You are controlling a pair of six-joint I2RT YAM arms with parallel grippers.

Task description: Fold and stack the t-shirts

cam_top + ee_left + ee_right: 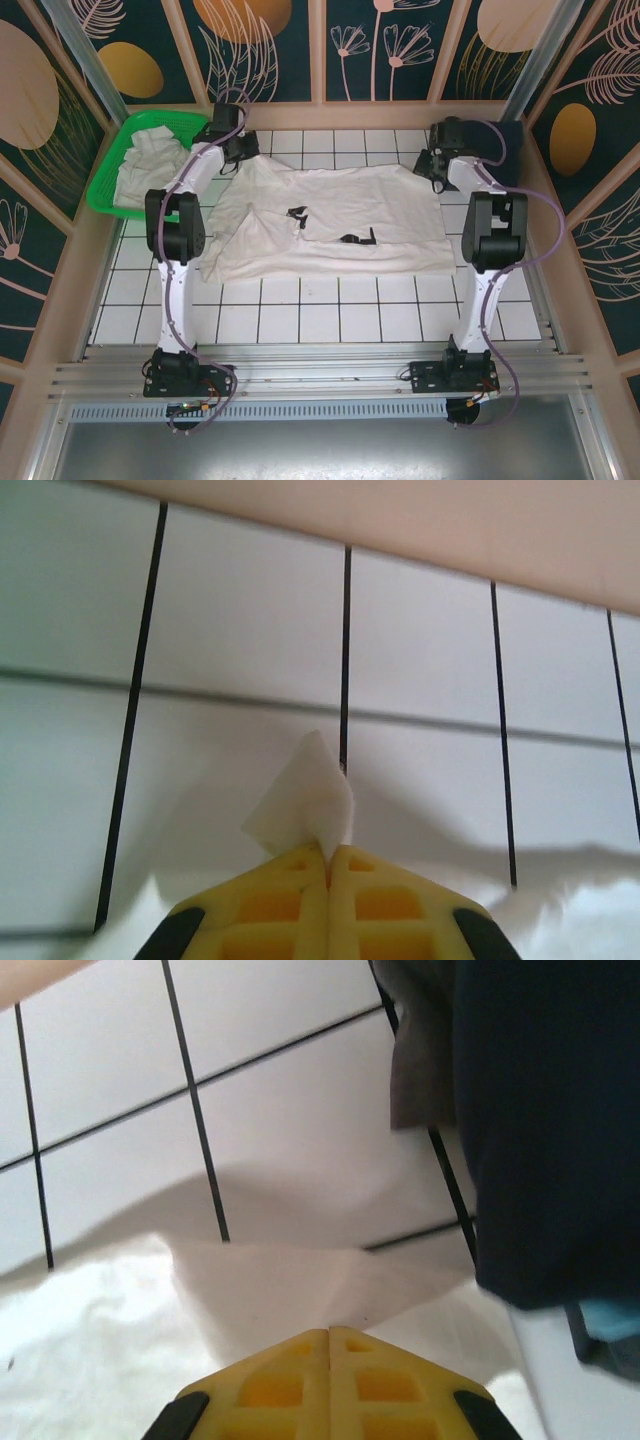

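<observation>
My right gripper should keep folding the white t-shirt's far edge [345, 172], which is stretched between my grippers, toward the t-shirt's middle [405, 226] and let go of it there.
A white t-shirt [330, 215] lies spread and wrinkled across the tiled table [300, 310], its far edge lifted at both ends. At its far left corner, my left gripper [237, 150] is shut on the cloth. In the left wrist view the yellow fingers [290, 890] pinch a small white corner of the t-shirt [305, 805], and that gripper [329, 848] hangs above the tiles. My right gripper [432, 166] is shut on the far right corner. The right wrist view has this gripper [329, 1331] closed on the t-shirt's raised edge [290, 1280].
A green basket [108, 170] at the back left holds more white t-shirts [150, 160]. A dark navy object [545, 1110] stands close to the right gripper, at the back right [512, 140]. Small black marks [298, 213] lie on the shirt. Wooden walls [340, 115] bound the table.
</observation>
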